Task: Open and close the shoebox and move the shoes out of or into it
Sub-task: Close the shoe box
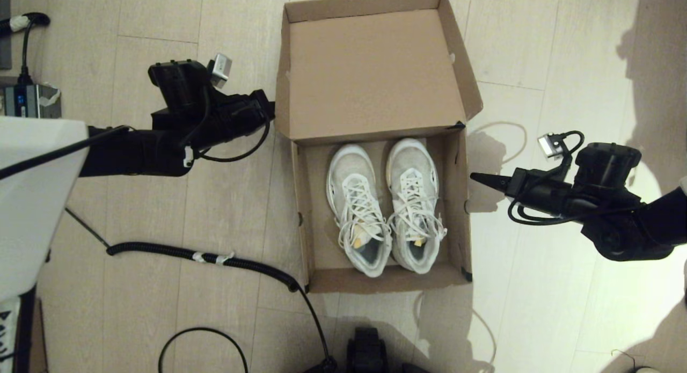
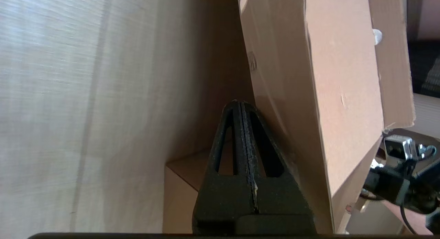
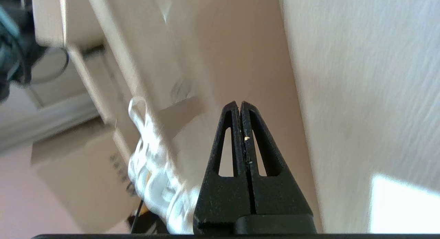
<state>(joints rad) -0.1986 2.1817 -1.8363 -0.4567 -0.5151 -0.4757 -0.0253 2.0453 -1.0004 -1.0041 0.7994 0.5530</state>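
My right gripper should move forward and reach the opposite flap (image 1: 466,83), because it is by the shoebox's side (image 1: 465,192) while my left gripper is at the lid's flap.
The brown shoebox (image 1: 458,212) stands open on the wooden floor, its hinged lid (image 1: 370,72) leaning back on the far side. Both white lace-up shoes (image 1: 358,201) (image 1: 414,198) lie side by side inside, toes toward the lid. My left gripper (image 1: 270,111) is shut and empty, its tips against the outside of the lid's left flap (image 2: 309,77); the left wrist view shows the left gripper (image 2: 239,103) beside that cardboard. My right gripper (image 1: 473,176) is shut and empty, just right of the box's right wall. The right wrist view shows the right gripper (image 3: 239,103) by the wall, with the shoes (image 3: 151,170) blurred beyond.
A coiled black cable (image 1: 214,256) crosses the floor left of the box toward my base (image 1: 367,351). The thin shadow of my right arm's cable (image 1: 507,127) loops on the floor to the box's right. A small power unit (image 1: 27,100) sits at the far left.
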